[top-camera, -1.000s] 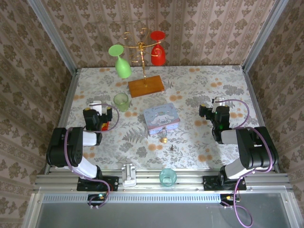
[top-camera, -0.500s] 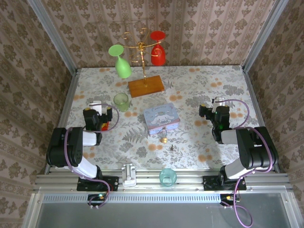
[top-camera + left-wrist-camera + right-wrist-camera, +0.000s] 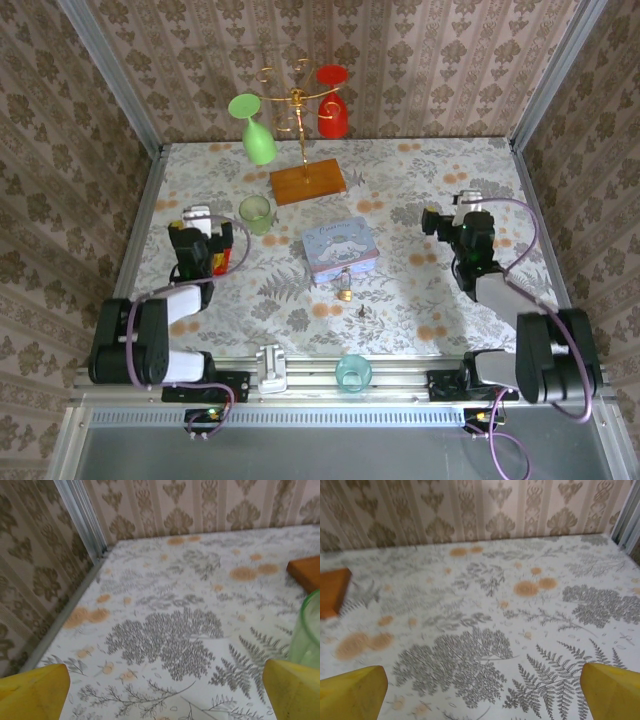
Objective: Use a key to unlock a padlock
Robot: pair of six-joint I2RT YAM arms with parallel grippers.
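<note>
I should keep moving my open right gripper, as the key lies clear of the padlock point(image 3: 362, 311), toward the key until its fingers can close around it.
The small brass padlock point(image 3: 344, 291) lies on the floral cloth just in front of the pale blue tin point(image 3: 340, 248). The tiny dark key point(image 3: 361, 311) lies a little nearer and to its right. My left gripper point(image 3: 198, 220) hovers at the left of the table, well away from both. In its wrist view the left gripper point(image 3: 165, 700) is open, yellow fingertips point(image 3: 32, 692) wide apart over bare cloth. My right gripper point(image 3: 468, 214) is at the right side, and in its wrist view the right gripper point(image 3: 482, 700) is open too, with nothing between its fingertips point(image 3: 612, 690).
A green cup point(image 3: 255, 213) stands beside the left gripper, and it is the green cup point(image 3: 307, 630) at that wrist view's right edge. A glass rack on a wooden base point(image 3: 307, 181) stands at the back. A teal cup point(image 3: 353, 372) sits on the near rail. A red-gold packet point(image 3: 224, 262) lies under the left wrist.
Both arms have lifted their grippers a little higher above the table, with hardly any sideways or forward movement. Padlock and key have not moved.
</note>
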